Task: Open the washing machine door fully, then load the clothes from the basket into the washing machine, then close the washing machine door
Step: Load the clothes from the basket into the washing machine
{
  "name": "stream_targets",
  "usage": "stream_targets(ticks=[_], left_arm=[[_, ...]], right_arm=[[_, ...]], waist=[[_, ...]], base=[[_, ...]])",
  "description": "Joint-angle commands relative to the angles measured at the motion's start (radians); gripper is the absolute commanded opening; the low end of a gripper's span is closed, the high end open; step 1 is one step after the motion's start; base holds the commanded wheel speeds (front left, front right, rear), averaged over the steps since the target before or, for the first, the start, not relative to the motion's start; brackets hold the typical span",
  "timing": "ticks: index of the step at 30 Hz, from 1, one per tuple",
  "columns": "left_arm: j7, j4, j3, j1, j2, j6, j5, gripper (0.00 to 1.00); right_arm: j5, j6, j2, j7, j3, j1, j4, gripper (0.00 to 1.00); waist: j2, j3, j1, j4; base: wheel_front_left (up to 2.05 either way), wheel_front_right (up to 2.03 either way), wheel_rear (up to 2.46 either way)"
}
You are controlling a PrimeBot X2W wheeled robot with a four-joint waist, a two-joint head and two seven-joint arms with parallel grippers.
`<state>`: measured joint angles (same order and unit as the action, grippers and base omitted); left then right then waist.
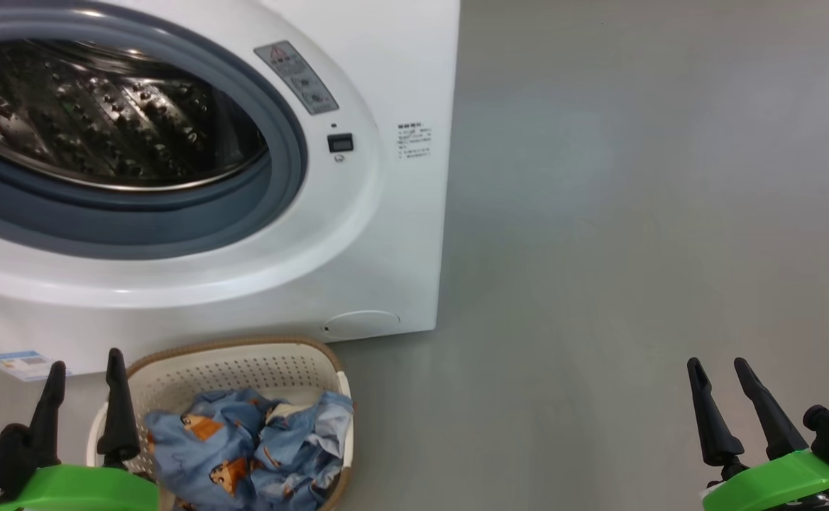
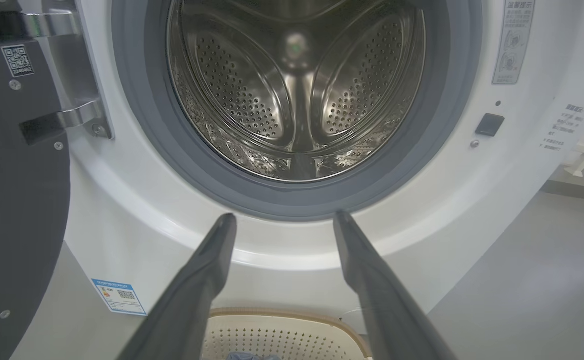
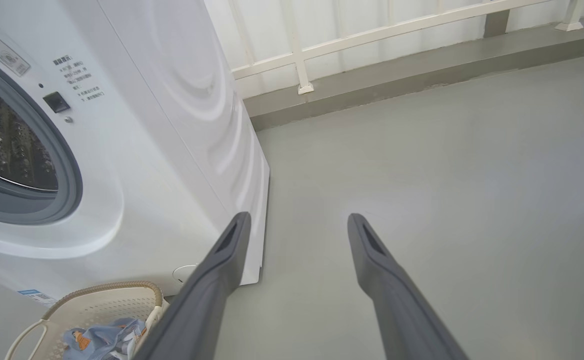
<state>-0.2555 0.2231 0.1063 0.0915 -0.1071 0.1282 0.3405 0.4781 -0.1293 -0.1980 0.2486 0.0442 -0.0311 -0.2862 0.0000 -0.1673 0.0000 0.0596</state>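
My gripper will lift the pale-lined heap [image 1: 319, 427] away alone and leave the other in the basket, since a deep crease [image 1: 257, 436] splits the light-blue clothes.
The white washing machine [image 1: 386, 234] stands with its steel drum [image 2: 297, 95] bare and its black door [image 2: 17, 200] swung out to the left on its hinge. Below it on the floor sits the cream basket [image 1: 244, 362], holding crumpled light-blue clothes [image 1: 251, 447] with orange figures. My left gripper [image 1: 85, 363] is open at the basket's left rim, fingers pointing up at the machine front. In the left wrist view my left gripper [image 2: 282, 217] aims at the lower gasket. My right gripper [image 1: 718, 367] is open over bare floor, far right of the basket.
Grey floor [image 1: 634, 213] spreads to the right of the machine. A white railing [image 3: 372, 35] and a low kerb run behind it. A blue label [image 2: 119, 296] sticks to the machine's lower left front.
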Motion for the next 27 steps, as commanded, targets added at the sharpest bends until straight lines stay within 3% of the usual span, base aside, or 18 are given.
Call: stream_targets(ticks=[1,19,27], left_arm=[[-0.006,-0.020,0.031,0.040,-0.026,0.002,-0.008,1.00],[-0.006,0.020,0.015,0.044,-0.011,0.002,-0.033,1.00],[-0.006,0.103,0.001,0.054,-0.002,0.002,-0.029,1.00]], right_arm=[[-0.010,-0.001,-0.015,0.013,0.022,-0.020,0.023,1.00],[-0.009,-0.001,-0.013,0.013,0.021,-0.027,0.028,1.00],[-0.011,-0.001,-0.007,0.013,0.028,-0.041,0.030,1.00]], waist=[[0.0000,-0.001,0.0000,0.000],[0.0000,-0.017,0.0000,-0.004],[0.0000,-0.039,0.0000,-0.005]], base=[[0.88,-0.99,0.10],[0.16,-0.16,0.00],[0.00,0.00,0.00]])
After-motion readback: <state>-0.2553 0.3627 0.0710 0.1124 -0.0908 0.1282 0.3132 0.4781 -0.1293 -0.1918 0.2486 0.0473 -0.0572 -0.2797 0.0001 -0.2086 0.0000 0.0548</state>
